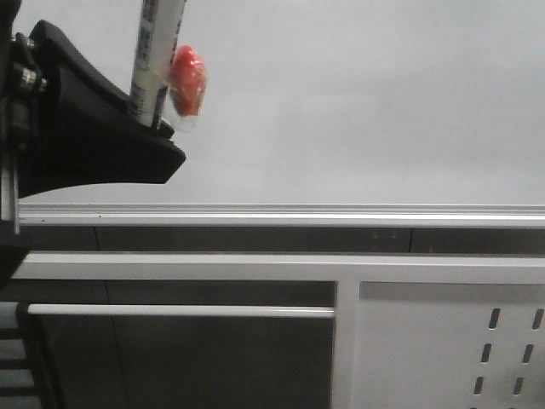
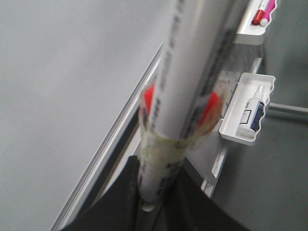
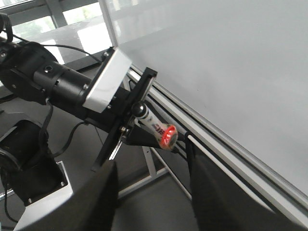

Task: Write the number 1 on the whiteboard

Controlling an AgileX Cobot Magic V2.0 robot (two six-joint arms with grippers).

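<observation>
The marker pen's tip end (image 2: 151, 201) is enclosed by my left gripper, so my right gripper should grab the pen by its upper body (image 1: 163, 32) before the writing on the whiteboard starts.
The whiteboard (image 1: 358, 102) fills the front view as a pale glossy surface with a silver rail (image 1: 281, 213) along its lower edge. The number 1 is out of view; the board area that shows is bare. My left gripper (image 1: 153, 128) is shut on a white marker pen (image 1: 156, 51) wrapped with yellowish and red tape (image 1: 187, 78). The pen (image 2: 187, 86) rises from between the black fingers (image 2: 120, 202) beside the board (image 2: 62, 86), its tip hidden. My right gripper (image 3: 151, 192) stands open and holds nothing, high above the left one, looking at the left gripper (image 3: 139, 120) and pen (image 3: 156, 129).
Two white trays hang on the stand below the board: one holds a spray bottle (image 2: 252, 113), the other holds coloured markers (image 2: 260, 17). A white perforated panel (image 1: 477, 341) and a white frame bar (image 1: 179, 311) lie under the rail. The left arm (image 3: 57, 84) reaches toward the board.
</observation>
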